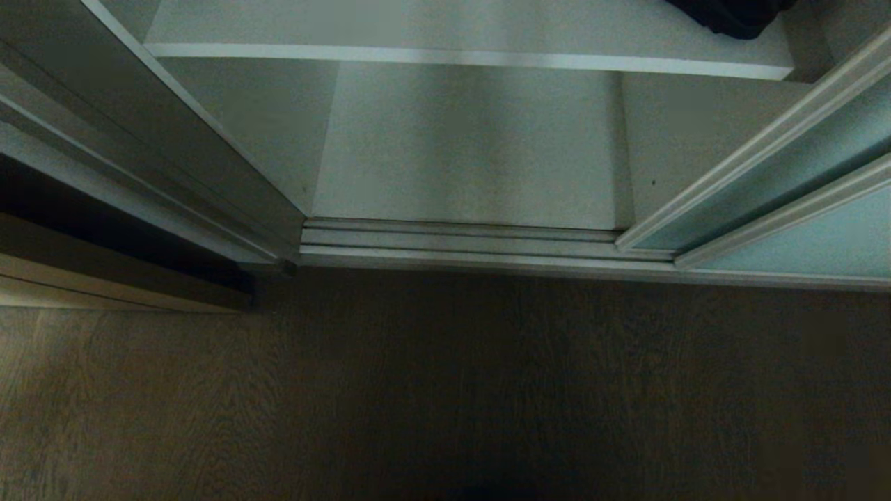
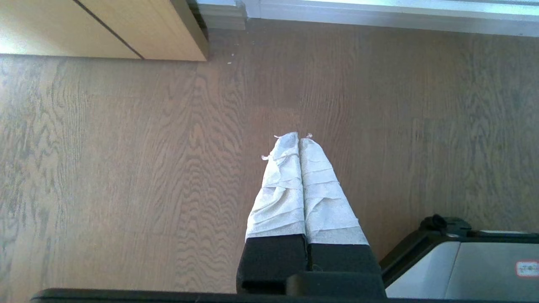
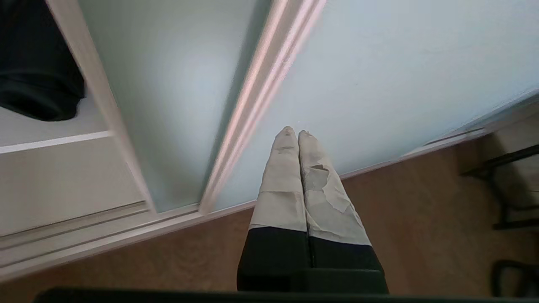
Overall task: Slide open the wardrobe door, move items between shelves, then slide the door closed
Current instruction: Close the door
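My closed right gripper is hovering off the frosted glass beyond the door's frame (image 1: pixel 781 212). I should press its fingers against the glass (image 3: pixel 308 108) and drag the door closed.
The wardrobe stands open in the head view, its frosted pale blue-green sliding door (image 1: pixel 779 188) pushed to the right. A white shelf (image 1: pixel 459 38) crosses the top, with a black fabric bag (image 1: pixel 731 15) on its right end. In the right wrist view that bag (image 3: pixel 38 71) lies on the shelf (image 3: pixel 50 126) beside the door panels (image 3: pixel 168 84). My right gripper (image 3: pixel 293 134) is shut and empty, its taped tips held in front of the frosted glass, just above the floor line. My left gripper (image 2: pixel 298 138) hangs shut over the wood floor. The houndstooth cloth is out of view.
The silver floor track (image 1: pixel 459 240) runs along the wardrobe's front. A grey side panel (image 1: pixel 174 139) bounds the opening on the left, with light wood furniture (image 2: pixel 105 29) beyond. Wood floor (image 1: pixel 445 390) fills the foreground. A dark frame (image 3: pixel 513 185) stands at the far right; my base (image 2: pixel 463 261) shows by the left gripper.
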Robot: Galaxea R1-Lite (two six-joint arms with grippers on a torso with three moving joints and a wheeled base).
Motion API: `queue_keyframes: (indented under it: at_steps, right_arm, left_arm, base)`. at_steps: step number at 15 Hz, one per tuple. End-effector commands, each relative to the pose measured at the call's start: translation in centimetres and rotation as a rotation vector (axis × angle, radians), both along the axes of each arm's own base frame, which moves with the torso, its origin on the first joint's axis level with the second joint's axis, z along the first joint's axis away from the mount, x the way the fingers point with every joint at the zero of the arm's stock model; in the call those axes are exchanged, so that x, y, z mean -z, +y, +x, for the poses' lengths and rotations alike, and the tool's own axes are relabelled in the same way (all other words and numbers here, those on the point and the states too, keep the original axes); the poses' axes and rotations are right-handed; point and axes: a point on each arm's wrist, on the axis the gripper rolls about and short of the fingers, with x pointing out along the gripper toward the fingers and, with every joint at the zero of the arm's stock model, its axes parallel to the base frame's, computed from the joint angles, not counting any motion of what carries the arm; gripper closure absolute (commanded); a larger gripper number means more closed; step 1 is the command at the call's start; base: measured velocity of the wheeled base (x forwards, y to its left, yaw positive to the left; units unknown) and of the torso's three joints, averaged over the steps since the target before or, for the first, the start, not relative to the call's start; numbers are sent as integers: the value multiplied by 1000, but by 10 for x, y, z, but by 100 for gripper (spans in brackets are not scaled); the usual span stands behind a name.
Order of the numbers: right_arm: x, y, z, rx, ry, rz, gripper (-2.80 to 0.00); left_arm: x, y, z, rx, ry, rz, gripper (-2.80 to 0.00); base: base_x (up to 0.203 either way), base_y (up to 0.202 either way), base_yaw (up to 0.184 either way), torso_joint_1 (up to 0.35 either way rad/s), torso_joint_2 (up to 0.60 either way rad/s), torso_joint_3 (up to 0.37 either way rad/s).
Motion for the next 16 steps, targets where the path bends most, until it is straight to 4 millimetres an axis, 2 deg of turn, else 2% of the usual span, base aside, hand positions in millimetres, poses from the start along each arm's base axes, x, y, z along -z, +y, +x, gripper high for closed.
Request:
queue_keyframes:
  at_steps: [1, 5, 8, 13, 16]
  right_arm:
    - [1, 1, -5, 33, 0, 0, 0]
    - [8, -1, -10, 125, 2, 97, 0]
    - [4, -9, 6, 222, -41, 221, 0]
    - [-5, -6, 7, 181, -49, 173, 0]
    - [-16, -6, 22, 217, -106, 135, 0]
  left_arm:
    - [0, 0, 0, -1, 1, 1, 0]
    - [0, 0, 0, -1, 1, 0, 0]
    - [0, 0, 0, -1, 1, 0, 0]
    - [0, 0, 0, -1, 1, 0, 0]
    - [0, 0, 0, -1, 1, 0, 0]
  base:
    - [0, 0, 0, 0, 0, 0]
    - [0, 0, 0, 0, 0, 0]
    - [0, 0, 0, 0, 0, 0]
    - [0, 0, 0, 0, 0, 0]
    - [0, 0, 0, 0, 0, 0]
